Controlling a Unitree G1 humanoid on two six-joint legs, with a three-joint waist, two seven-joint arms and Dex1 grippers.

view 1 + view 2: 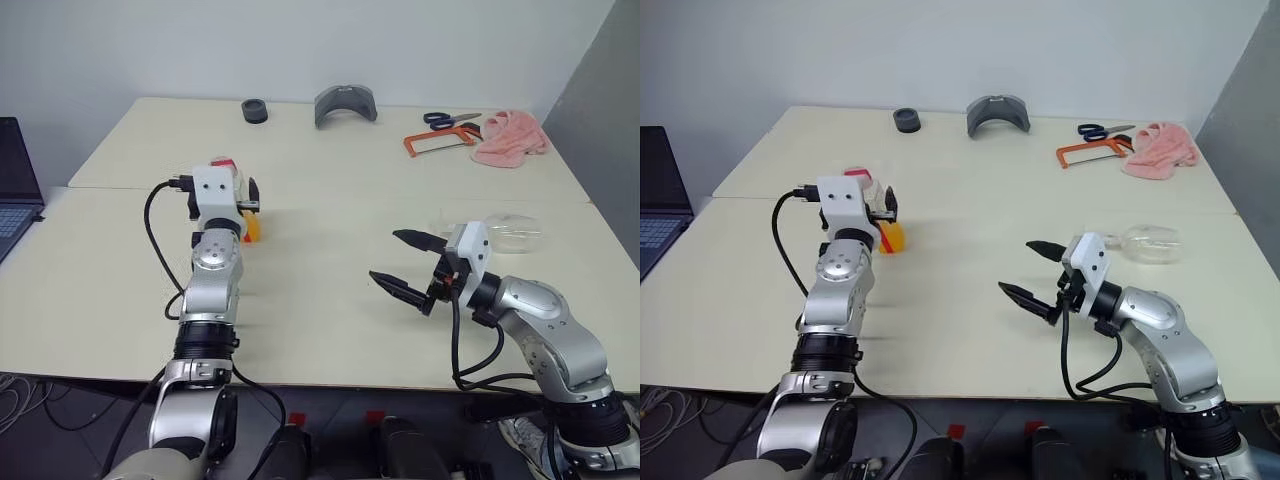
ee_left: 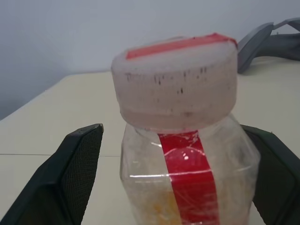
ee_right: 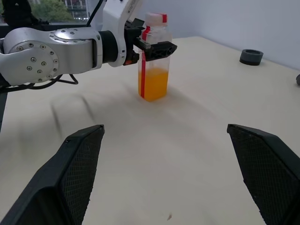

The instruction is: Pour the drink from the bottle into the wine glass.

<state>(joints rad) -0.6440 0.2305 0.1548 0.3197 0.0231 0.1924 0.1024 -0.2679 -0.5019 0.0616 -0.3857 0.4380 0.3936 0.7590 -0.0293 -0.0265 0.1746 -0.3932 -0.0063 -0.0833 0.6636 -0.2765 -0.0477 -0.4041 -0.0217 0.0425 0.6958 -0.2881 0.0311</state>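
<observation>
Fine upright ridges (image 2: 180, 91) run all around the cap's side (image 1: 224, 163), so the cap will twist up and come off the bottle when the robot's right gripper turns it.
The bottle (image 2: 185, 140) stands upright on the left half of the table, clear plastic with a red label strip and a red-and-white cap (image 3: 156, 18). The orange drink (image 3: 153, 85) fills its lower part. My left gripper (image 1: 238, 203) is open, one finger (image 2: 70, 180) on each side of the bottle just under the cap. The wine glass (image 1: 1148, 243) is clear and seems to lie on its side near the right edge. My right gripper (image 1: 385, 256) hangs open over bare table just left of the glass, holding nothing.
Along the table's (image 1: 330, 300) far edge are a black ring (image 1: 254, 110), a grey curved piece (image 1: 345, 104), scissors (image 1: 450, 120), an orange hacksaw (image 1: 438, 143) and a pink cloth (image 1: 510, 138). A laptop (image 1: 15, 195) sits at the far left.
</observation>
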